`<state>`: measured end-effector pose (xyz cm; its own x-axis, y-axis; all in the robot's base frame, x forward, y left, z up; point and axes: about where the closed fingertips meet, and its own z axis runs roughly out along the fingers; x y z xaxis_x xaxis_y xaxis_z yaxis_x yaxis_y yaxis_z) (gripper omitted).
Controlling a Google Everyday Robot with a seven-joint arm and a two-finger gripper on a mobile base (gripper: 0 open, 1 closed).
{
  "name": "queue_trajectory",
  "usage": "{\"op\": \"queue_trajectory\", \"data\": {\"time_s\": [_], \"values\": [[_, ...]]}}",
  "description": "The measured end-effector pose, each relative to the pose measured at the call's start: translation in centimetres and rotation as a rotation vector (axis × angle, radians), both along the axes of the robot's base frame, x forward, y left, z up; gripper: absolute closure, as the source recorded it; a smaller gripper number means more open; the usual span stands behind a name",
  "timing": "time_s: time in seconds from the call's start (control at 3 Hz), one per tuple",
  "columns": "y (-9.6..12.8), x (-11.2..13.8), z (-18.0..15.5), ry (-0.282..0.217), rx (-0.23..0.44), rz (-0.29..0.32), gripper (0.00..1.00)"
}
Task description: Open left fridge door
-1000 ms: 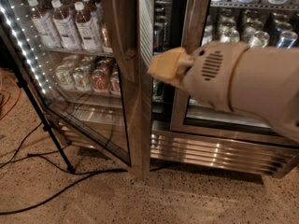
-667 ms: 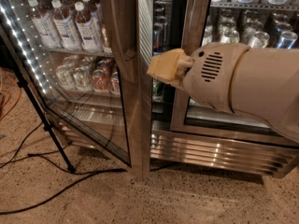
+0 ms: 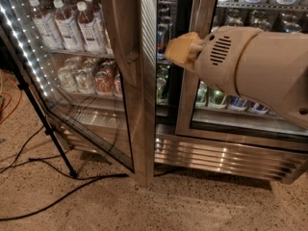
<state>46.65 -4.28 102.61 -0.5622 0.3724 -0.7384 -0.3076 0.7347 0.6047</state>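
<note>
The fridge door is only partly open and my gripper is in the gap (image 3: pixel 168 92) next to the door's steel edge, so I should push that door wider from inside (image 3: pixel 153 47).
The left fridge door (image 3: pixel 137 105) stands swung open toward me, its brushed steel edge facing the camera. Its glass pane (image 3: pixel 82 100) angles away to the left, with a dotted white LED strip (image 3: pixel 26 57) along the far side. The long vertical handle (image 3: pixel 126 37) runs down the steel frame. Bottles and cans show through the glass. My gripper (image 3: pixel 179 51), tan-tipped on a big white arm (image 3: pixel 260 66) coming in from the right, hovers in the gap just right of the door's open edge, at mid-shelf height.
The right steel-framed glass door (image 3: pixel 240 119) is closed, with cans behind it. A steel grille (image 3: pixel 216 155) runs along the fridge base. A black tripod leg (image 3: pixel 45 124) and black cables (image 3: pixel 57 196) lie on the speckled floor at the left, and an orange cable (image 3: pixel 9 105) lies at the far left.
My gripper has moved slightly up and to the right, away from the door's edge. The door stays open at about the same angle.
</note>
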Motion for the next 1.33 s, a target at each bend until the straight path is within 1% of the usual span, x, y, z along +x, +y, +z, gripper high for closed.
{"op": "queue_trajectory", "data": {"time_s": [0.33,0.67,1.0,1.33], "values": [[-2.6,2.9,-1.0,-0.017,-0.046,-0.109,1.0],[-1.9,2.7,-0.3,-0.025,-0.047,-0.097,1.0],[1.5,2.4,2.9,-0.072,0.004,-0.036,1.0],[4.2,1.7,5.2,-0.101,0.045,0.019,1.0]]}}
